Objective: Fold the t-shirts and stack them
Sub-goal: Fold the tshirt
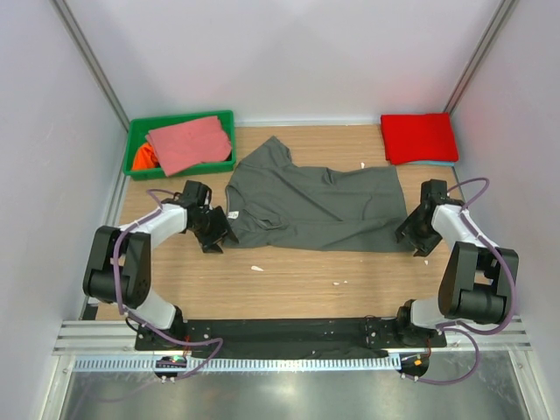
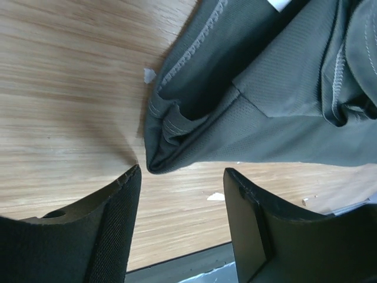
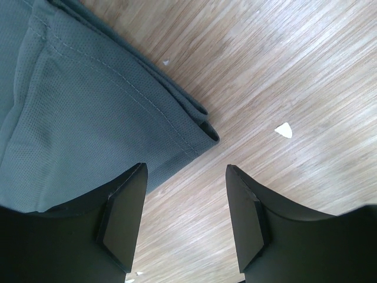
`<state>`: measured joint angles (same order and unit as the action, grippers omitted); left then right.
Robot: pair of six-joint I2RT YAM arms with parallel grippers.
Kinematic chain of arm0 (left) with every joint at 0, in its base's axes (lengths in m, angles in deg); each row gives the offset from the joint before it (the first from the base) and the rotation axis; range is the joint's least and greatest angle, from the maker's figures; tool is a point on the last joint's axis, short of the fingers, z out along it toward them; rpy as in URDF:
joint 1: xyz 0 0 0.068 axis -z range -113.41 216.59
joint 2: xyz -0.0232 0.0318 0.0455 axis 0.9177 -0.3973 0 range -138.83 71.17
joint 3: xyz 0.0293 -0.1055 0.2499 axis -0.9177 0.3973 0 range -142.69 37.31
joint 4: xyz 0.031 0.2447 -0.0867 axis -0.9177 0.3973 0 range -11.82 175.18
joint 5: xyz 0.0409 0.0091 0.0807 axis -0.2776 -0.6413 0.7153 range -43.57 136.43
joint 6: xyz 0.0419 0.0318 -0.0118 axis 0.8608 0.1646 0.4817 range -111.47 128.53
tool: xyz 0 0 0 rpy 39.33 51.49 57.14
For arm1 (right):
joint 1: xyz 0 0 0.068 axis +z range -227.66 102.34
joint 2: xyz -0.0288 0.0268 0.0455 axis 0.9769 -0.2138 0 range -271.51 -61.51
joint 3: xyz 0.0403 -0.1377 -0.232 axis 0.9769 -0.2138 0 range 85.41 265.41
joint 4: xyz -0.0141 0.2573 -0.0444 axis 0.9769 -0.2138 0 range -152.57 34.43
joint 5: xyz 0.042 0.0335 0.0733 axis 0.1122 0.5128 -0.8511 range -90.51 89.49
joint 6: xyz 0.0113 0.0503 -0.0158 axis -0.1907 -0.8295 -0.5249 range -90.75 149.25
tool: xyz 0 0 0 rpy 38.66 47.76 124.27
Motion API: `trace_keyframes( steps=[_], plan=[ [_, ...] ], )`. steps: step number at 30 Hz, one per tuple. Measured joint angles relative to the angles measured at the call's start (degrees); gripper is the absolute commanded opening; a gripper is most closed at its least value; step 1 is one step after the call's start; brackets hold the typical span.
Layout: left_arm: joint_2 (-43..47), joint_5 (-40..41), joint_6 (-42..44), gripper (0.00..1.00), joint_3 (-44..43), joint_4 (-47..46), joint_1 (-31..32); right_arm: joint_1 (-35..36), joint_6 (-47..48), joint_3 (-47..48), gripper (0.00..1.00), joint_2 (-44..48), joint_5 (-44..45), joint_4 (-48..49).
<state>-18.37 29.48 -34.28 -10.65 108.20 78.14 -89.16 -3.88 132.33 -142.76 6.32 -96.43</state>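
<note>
A loose fold [image 1: 267, 220] is bunched up near the white label on the dark grey t-shirt, so after next pulling the shirt's near right corner straight, my right gripper needs to reach over and grab the fold's edge [image 1: 279, 227] before it folds any further.
The dark grey t-shirt [image 1: 315, 206] lies folded lengthwise across the middle of the table, with a small white label [image 1: 233, 215] at its left end. My left gripper [image 1: 213, 230] is open and empty just off its near-left corner [image 2: 162, 159]. My right gripper [image 1: 411, 234] is open and empty just off its near-right corner [image 3: 203, 132]. A folded red t-shirt [image 1: 419, 136] lies at the back right on a light-blue one [image 1: 437, 163]. A salmon-pink t-shirt [image 1: 188, 143] and an orange one [image 1: 143, 157] lie in the bin.
The green plastic bin [image 1: 179, 120] stands at the back left. Small white scraps lie on the wood near the front [image 1: 256, 268] and beside the shirt's corners [image 3: 284, 130]. White walls enclose the table on three sides.
</note>
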Motion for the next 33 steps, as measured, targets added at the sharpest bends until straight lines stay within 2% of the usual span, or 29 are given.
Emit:
trace_keyframes(
  steps=[8,13,24,27,29,30,31,33],
  plan=[
    [-1.7,0.9,1.0,0.48,-0.6,-0.4,-0.2,-1.0,-0.5,-0.1,0.58,-0.1,-0.9,1.8],
    [-3.0,0.9,1.5,0.41,-1.6,-0.7,-0.4,-1.1,-1.7,-0.1,0.49,-0.7,-1.0,2.1],
    [-4.1,1.2,3.7,0.18,-2.1,-1.1,-1.6,-1.8,-3.3,-2.4,0.40,-1.8,-0.3,3.7],
    [-4.3,1.2,4.5,0.08,-2.1,-1.1,-2.0,-1.8,-3.2,-2.6,0.34,-2.6,0.2,4.0],
    [-4.6,1.1,4.6,0.00,-2.3,-1.1,-2.4,-1.8,-3.1,-2.6,0.21,-2.7,0.6,4.2],
    [-4.7,1.0,4.7,0.00,-2.4,-1.1,-2.6,-1.8,-2.9,-2.6,0.11,-2.7,0.9,4.2],
    [-4.8,0.9,4.9,0.00,-2.5,-1.1,-2.7,-1.8,-2.8,-2.6,0.05,-2.7,1.2,4.2],
    [-4.9,0.7,5.3,0.00,-2.5,-1.1,-2.9,-1.9,-2.7,-2.6,0.01,-2.7,2.3,4.0]
  ],
)
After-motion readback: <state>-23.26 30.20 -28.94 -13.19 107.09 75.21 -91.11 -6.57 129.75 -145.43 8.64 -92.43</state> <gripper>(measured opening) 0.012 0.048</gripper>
